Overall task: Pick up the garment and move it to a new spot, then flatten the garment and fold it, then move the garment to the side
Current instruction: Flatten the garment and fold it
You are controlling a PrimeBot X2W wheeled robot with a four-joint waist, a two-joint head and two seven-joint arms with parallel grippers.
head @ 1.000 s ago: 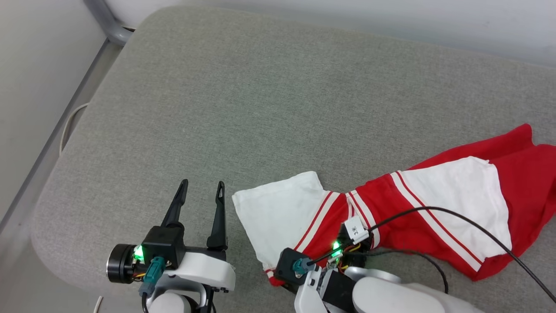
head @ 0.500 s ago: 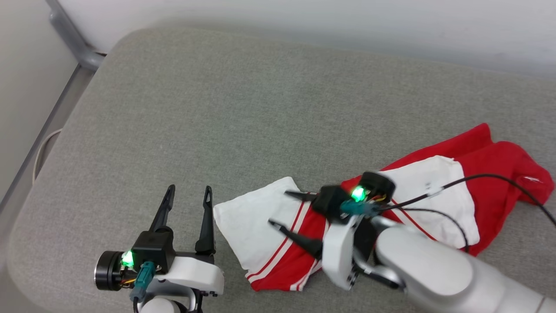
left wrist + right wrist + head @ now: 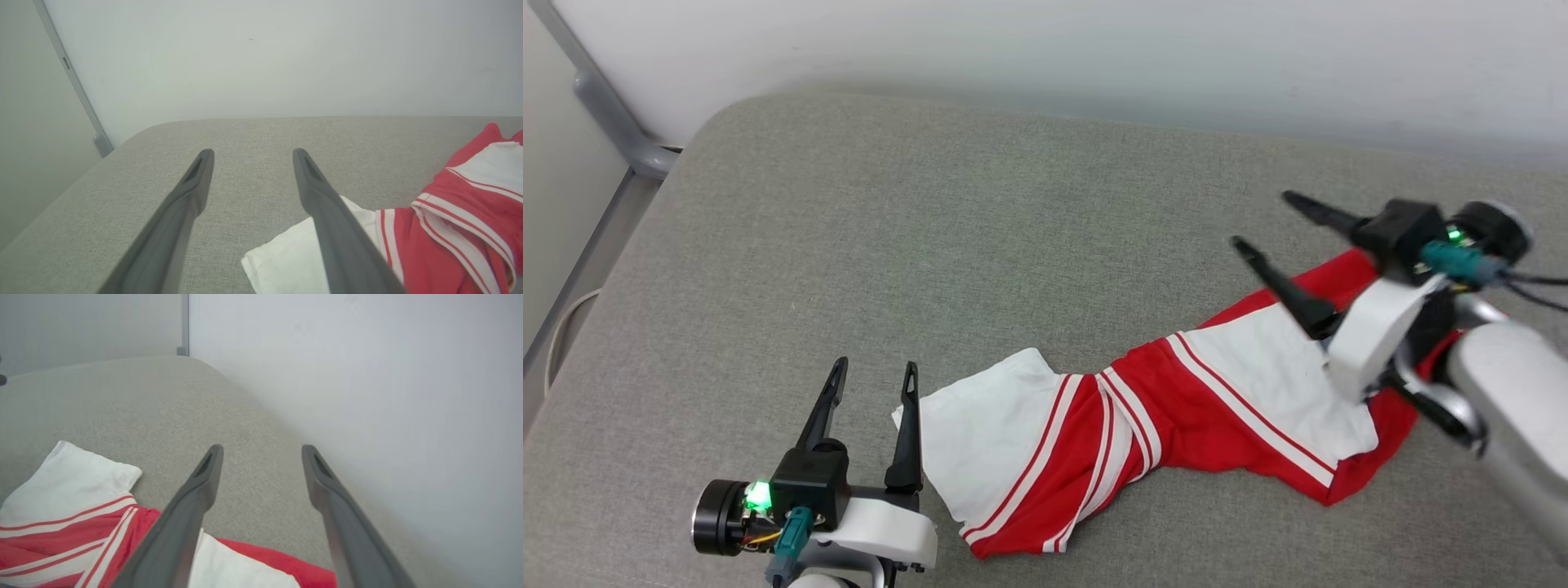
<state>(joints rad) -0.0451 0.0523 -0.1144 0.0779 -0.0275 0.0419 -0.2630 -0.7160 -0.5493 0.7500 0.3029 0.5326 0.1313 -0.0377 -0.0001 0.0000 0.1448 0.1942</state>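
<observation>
Red cloth (image 3: 1392,431) shows around the white panel (image 3: 1287,371). The white panel will peel back and show the hidden red body when I pull the panel's corner.
The garment (image 3: 1168,408), a red jersey with white sleeve panels and red-white striped trim, lies bunched in a long strip across the grey cushion (image 3: 980,245), also seen as garment (image 3: 457,228) and garment (image 3: 73,526). My left gripper (image 3: 872,373) stands open just left of its white sleeve end, nothing between the fingers. Raised over the garment's right end, my right gripper (image 3: 1262,219) is open and empty, fingers pointing up-left. Any lettering is hidden in the folds.
A white wall (image 3: 1094,57) runs along the cushion's far edge. A grey metal rail (image 3: 600,98) stands at the far left corner, with floor beyond the cushion's left edge. Black cables (image 3: 1535,286) trail from my right wrist.
My right gripper has opened, let go of the garment's near middle, and lifted away to the right end. The garment now lies stretched out. The camera has shifted; the left arm holds still.
</observation>
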